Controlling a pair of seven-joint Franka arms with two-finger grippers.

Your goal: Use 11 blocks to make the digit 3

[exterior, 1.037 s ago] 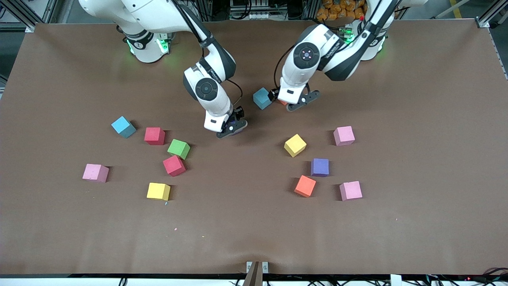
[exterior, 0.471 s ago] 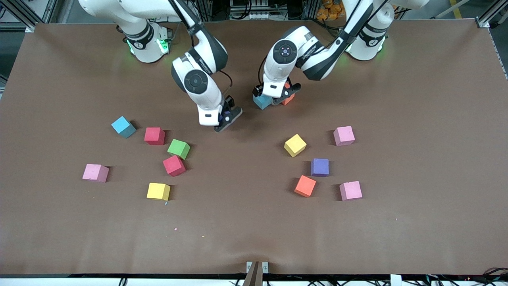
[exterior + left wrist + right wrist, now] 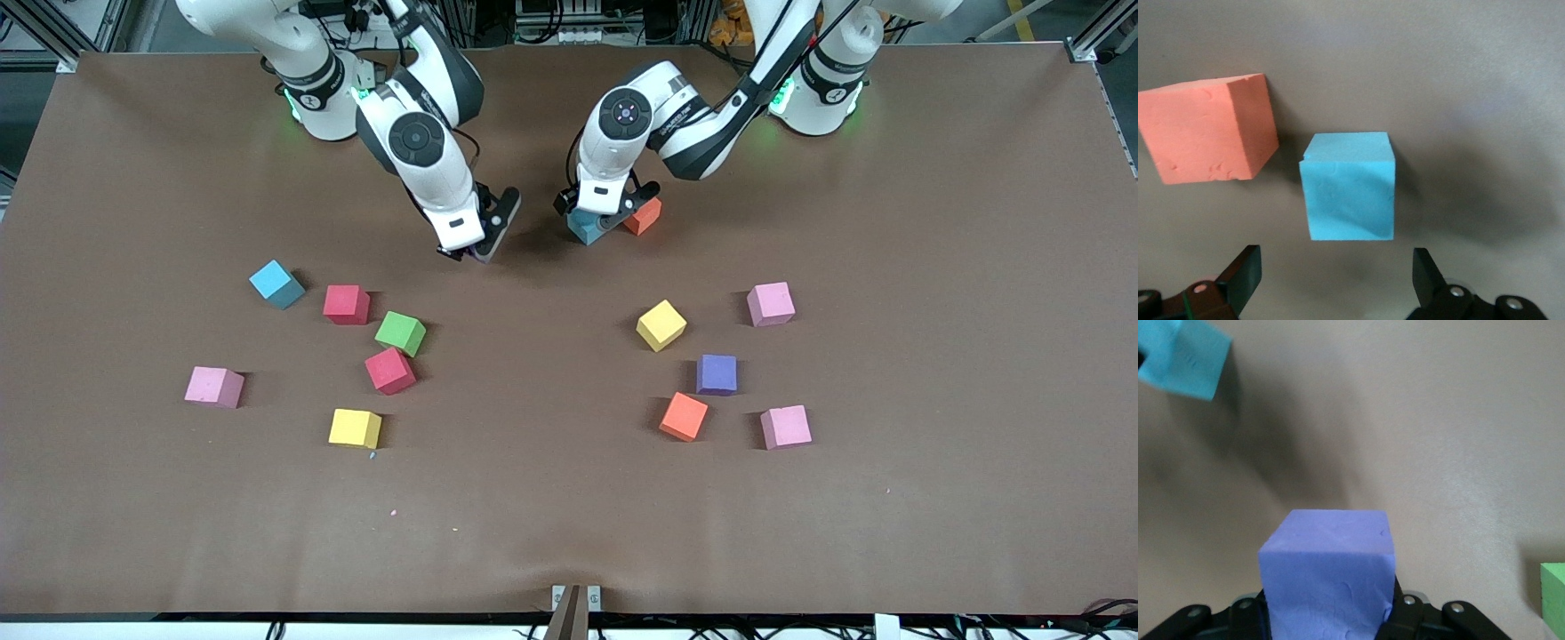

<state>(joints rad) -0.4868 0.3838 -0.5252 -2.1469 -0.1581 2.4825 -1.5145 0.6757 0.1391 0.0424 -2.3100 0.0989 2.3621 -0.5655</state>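
Observation:
The light blue block [image 3: 586, 228] is crooked next to the orange block, so the robot's left gripper should pick it up, turn it and put it down square beside the purple block [image 3: 1328, 580].
A light blue block [image 3: 583, 228] [image 3: 1348, 187] and an orange block [image 3: 644, 216] [image 3: 1208, 130] lie side by side, a small gap between them, on the table near the robots' bases. My left gripper [image 3: 601, 212] [image 3: 1336, 280] hangs open just over the light blue block, holding nothing. My right gripper [image 3: 471, 242] [image 3: 1328, 617] is shut on a purple block [image 3: 1328, 577], held above the table toward the right arm's end from that pair. The same light blue block [image 3: 1181, 357] shows in the right wrist view. No digit 3 shows in any view.
Loose blocks lie nearer the front camera. Toward the right arm's end: light blue [image 3: 276, 284], red [image 3: 346, 304], green [image 3: 400, 333], red [image 3: 389, 371], pink [image 3: 214, 387], yellow [image 3: 355, 428]. Toward the left arm's end: yellow [image 3: 661, 324], pink [image 3: 770, 304], purple [image 3: 717, 374], orange [image 3: 683, 416], pink [image 3: 786, 427].
My right gripper has carried the purple block toward the robots' bases. My left gripper, still open, has slid off the orange block, uncovering it, and now hangs over the light blue block.

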